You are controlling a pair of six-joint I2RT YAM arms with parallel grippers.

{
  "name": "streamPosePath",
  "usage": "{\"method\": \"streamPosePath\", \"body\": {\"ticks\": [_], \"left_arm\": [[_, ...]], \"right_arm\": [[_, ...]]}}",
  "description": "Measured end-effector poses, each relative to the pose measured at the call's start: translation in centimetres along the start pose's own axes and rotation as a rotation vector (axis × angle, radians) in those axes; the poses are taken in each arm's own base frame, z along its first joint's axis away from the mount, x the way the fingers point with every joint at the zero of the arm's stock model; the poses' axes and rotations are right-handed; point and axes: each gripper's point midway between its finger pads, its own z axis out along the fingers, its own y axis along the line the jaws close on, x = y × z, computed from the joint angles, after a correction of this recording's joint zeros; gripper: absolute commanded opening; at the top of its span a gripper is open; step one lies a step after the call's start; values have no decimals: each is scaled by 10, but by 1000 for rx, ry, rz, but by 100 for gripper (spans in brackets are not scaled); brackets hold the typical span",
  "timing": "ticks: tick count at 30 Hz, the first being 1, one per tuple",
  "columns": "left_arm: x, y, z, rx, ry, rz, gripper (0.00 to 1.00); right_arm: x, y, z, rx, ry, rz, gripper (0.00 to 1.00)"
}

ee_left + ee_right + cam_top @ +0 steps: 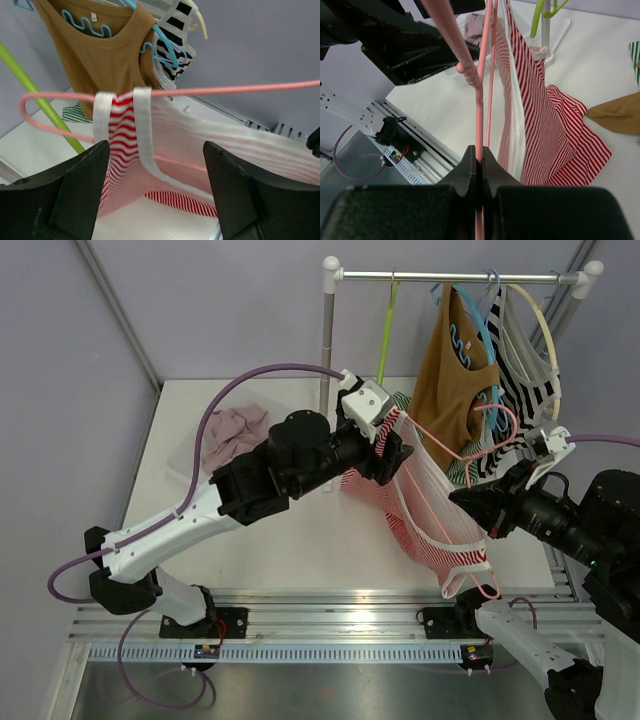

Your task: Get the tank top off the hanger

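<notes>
The robot's left gripper should hold the striped strap (122,120) while its right gripper pulls the hanger's wire (55,95) out of the strap, because the strap still loops over the pink hanger's end.
A red-and-white striped tank top (430,510) hangs on a pink wire hanger (440,447) held above the table. My right gripper (462,498) is shut on the hanger's wire (479,125), as the right wrist view shows (479,160). My left gripper (398,445) is at the hanger's upper left end, by the top's shoulder. In the left wrist view it stands open (156,170). The white-edged straps (142,125) are draped over the pink hanger (225,90) just ahead of the two black fingers (75,190). The top's lower hem trails onto the table (575,135).
A clothes rack (327,340) at the back carries a brown tank top (455,380), a black-and-white striped one (525,380) and a green hanger (385,330). A clear bin with pinkish clothes (235,430) sits back left. A green-striped garment (402,400) lies by the rack pole.
</notes>
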Motion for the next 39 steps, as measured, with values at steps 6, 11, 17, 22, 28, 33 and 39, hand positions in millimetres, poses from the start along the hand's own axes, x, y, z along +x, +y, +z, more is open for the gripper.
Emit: {"method": "streamPosePath", "body": {"ticks": [6, 11, 17, 22, 28, 33, 39], "left_arm": [[-4, 17, 9, -97, -23, 35, 39], [7, 30, 17, -179, 4, 71, 14], [8, 51, 12, -297, 8, 87, 0], [22, 96, -9, -522, 30, 41, 0], [40, 175, -63, -770, 58, -103, 0], [47, 200, -87, -797, 66, -246, 0], [73, 173, -90, -561, 70, -329, 0]], "right_arm": [[7, 4, 3, -33, 27, 7, 0], [7, 4, 0, -33, 20, 0, 0], [15, -1, 8, -28, 45, 1, 0], [33, -7, 21, -42, 103, -8, 0], [46, 2, 29, -145, 129, -38, 0], [34, 13, 31, -222, 53, -103, 0], [28, 24, 30, -294, -58, -117, 0]]}}
